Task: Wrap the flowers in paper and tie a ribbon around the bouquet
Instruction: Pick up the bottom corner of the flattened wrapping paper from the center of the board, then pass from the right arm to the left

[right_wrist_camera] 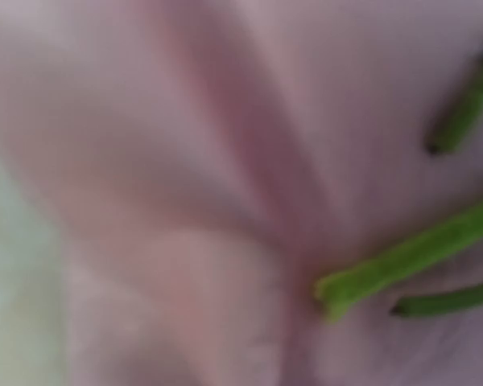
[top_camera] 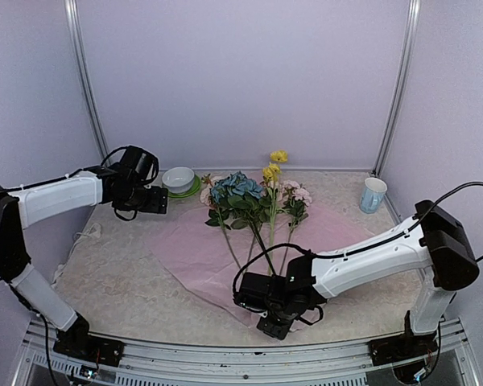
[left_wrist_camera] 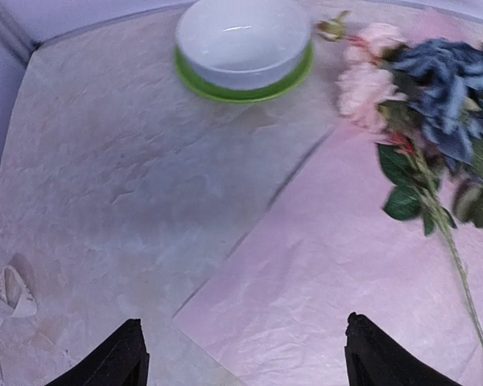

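Only my right gripper is at the paper's near corner (top_camera: 247, 318). My left gripper should also grip the paper's near edge (top_camera: 191, 283) before both fold the corner over the stems.
The flowers (top_camera: 245, 197) lie on the lilac paper (top_camera: 201, 249), blue, yellow and pink heads towards the back, green stems (right_wrist_camera: 402, 261) pointing to the near edge. My right gripper (top_camera: 267, 315) is down at the paper's near corner by the stem ends. Its wrist view is a blur of paper (right_wrist_camera: 185, 201) pressed close, with a fold in it, and its fingers do not show. My left gripper (left_wrist_camera: 243, 322) hangs open above the paper's left corner (left_wrist_camera: 225, 318), nothing between its fingers. A loop of white ribbon (left_wrist_camera: 8, 293) lies at the table's left edge.
A white bowl (top_camera: 178, 178) on a green plate (left_wrist_camera: 225, 90) stands at the back, left of the flower heads. A pale blue cup (top_camera: 373, 194) is at the back right. Metal posts and lilac walls enclose the table.
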Tool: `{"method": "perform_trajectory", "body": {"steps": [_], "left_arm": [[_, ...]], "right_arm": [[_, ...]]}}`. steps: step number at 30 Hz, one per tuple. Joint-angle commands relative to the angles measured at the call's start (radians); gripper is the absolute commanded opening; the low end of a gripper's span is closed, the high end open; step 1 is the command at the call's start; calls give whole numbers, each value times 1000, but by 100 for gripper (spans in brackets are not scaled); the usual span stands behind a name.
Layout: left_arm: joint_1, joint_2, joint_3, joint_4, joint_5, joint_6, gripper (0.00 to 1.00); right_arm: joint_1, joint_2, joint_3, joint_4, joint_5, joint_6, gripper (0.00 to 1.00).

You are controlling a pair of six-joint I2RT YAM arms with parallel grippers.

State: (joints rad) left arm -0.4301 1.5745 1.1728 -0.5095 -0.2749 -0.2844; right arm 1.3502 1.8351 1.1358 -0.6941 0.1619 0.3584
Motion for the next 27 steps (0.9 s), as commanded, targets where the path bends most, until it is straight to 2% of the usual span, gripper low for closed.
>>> {"method": "perform_trajectory", "body": {"steps": [1, 5, 7, 10, 11, 14, 16, 22, 25, 26, 27], "left_arm": [[-185, -178, -105, 138, 89, 168, 79], [-473, -408, -313, 341, 265, 399, 82], [-554, -468, -409, 408, 356, 459, 83], [-609, -495, -500, 433, 513, 548, 83], [-636, -488, -522, 436, 504, 583, 84], [-738, -406, -539, 432, 287, 741, 90], [-766, -332, -514, 450, 208, 842, 91], [-740, -164, -441, 518, 255, 963, 94], [-756, -65, -394, 448, 267, 946, 85], [-757, -47, -388, 442, 265, 933, 76], [-757, -35, -385, 445, 265, 914, 59]], "right_arm": [[-70, -58, -45, 6, -73, -66, 0], [-185, -120, -82, 78, -313, -139, 0], [-213, -135, -84, 87, -380, -165, 0], [-250, -152, -90, 97, -498, -198, 0], [-262, -156, -92, 102, -534, -206, 0], [-277, -154, -91, 102, -589, -236, 0], [-281, -145, -84, 94, -604, -257, 0], [-301, -123, -67, 76, -631, -289, 0], [-316, -135, -67, 77, -656, -291, 0], [-321, -142, -70, 82, -670, -292, 0], [-324, -149, -74, 89, -682, -292, 0]]}}
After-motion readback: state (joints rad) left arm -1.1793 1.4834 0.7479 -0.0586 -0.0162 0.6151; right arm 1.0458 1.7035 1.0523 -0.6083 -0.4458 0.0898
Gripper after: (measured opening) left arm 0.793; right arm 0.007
